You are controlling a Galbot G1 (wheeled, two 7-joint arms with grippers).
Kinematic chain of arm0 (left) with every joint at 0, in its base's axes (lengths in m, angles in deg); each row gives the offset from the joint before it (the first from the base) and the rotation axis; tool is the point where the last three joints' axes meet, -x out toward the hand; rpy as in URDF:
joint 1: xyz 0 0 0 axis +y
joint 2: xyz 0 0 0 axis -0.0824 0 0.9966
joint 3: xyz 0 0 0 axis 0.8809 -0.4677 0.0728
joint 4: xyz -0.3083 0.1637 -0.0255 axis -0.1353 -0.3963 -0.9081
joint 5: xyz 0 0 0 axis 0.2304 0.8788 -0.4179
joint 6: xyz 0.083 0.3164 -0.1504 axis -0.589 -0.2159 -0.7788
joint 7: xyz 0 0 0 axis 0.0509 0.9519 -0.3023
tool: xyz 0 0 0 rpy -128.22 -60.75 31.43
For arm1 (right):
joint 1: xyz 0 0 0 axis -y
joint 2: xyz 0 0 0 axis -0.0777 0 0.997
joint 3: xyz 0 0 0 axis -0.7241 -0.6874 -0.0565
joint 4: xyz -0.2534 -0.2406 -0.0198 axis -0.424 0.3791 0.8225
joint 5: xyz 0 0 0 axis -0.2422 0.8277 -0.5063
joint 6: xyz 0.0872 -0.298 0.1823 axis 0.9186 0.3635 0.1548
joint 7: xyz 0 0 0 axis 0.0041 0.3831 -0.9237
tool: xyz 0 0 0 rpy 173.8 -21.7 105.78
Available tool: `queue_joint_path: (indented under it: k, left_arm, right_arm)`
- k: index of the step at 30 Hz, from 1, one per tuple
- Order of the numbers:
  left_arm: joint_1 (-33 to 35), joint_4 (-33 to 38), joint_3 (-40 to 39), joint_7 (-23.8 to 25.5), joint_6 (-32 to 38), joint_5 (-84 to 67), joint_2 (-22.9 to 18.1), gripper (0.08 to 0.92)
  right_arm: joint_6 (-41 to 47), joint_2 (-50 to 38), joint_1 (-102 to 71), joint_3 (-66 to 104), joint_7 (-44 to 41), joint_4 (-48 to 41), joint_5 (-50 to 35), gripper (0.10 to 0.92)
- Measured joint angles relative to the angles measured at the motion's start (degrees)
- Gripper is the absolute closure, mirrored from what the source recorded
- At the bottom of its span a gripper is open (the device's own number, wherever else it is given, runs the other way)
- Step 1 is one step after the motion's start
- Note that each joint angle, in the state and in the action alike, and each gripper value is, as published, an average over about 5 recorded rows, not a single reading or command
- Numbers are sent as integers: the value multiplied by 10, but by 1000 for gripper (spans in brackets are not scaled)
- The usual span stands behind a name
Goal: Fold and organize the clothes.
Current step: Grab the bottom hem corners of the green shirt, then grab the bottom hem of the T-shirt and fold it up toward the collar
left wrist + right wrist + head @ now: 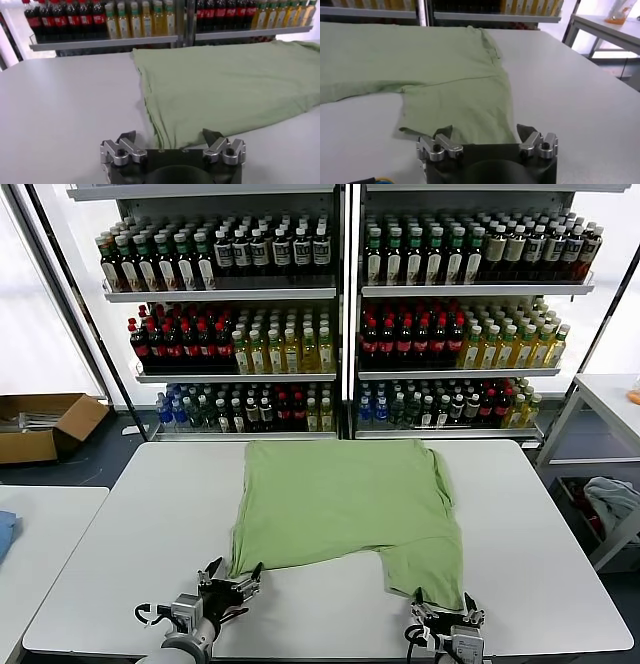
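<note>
The shirt's near half will fold over in one piece when I carry its near corners, because the layered side edges lie stacked close together.
A light green shirt lies spread on the white table with one side folded over, so its near edge steps down toward the right. My left gripper sits at the shirt's near left corner. In the left wrist view that gripper is open, and the corner of the shirt lies between its fingers. My right gripper is at the near right corner. In the right wrist view it stands open over the hem of the shirt. No collar, buttons or print show.
Shelves of bottles stand behind the table. A cardboard box lies on the floor at the left. A side table at the left holds a blue cloth. At the right are another table and a grey-blue bundle.
</note>
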Motion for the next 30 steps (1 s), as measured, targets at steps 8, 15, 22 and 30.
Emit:
queue_joint_path:
  k: [8,15,22,30]
  left_arm:
    - [10,8,-6,4,-1,-2,-1,374]
    - [11,8,-9,4,-2,0,-7,574]
    - [12,7,-10,4,-2,3,-13,782]
    - [10,11,-7,6,7,3,-16,915]
  right_arm:
    - [-3,-5,-1,0,3,-5,1,490]
    - [-9,-8,-1,0,4,-12,1,690]
    - [-15,-9,3,0,2,-16,0,887]
    - [-22,-8,14,10,-16,5,-2,919]
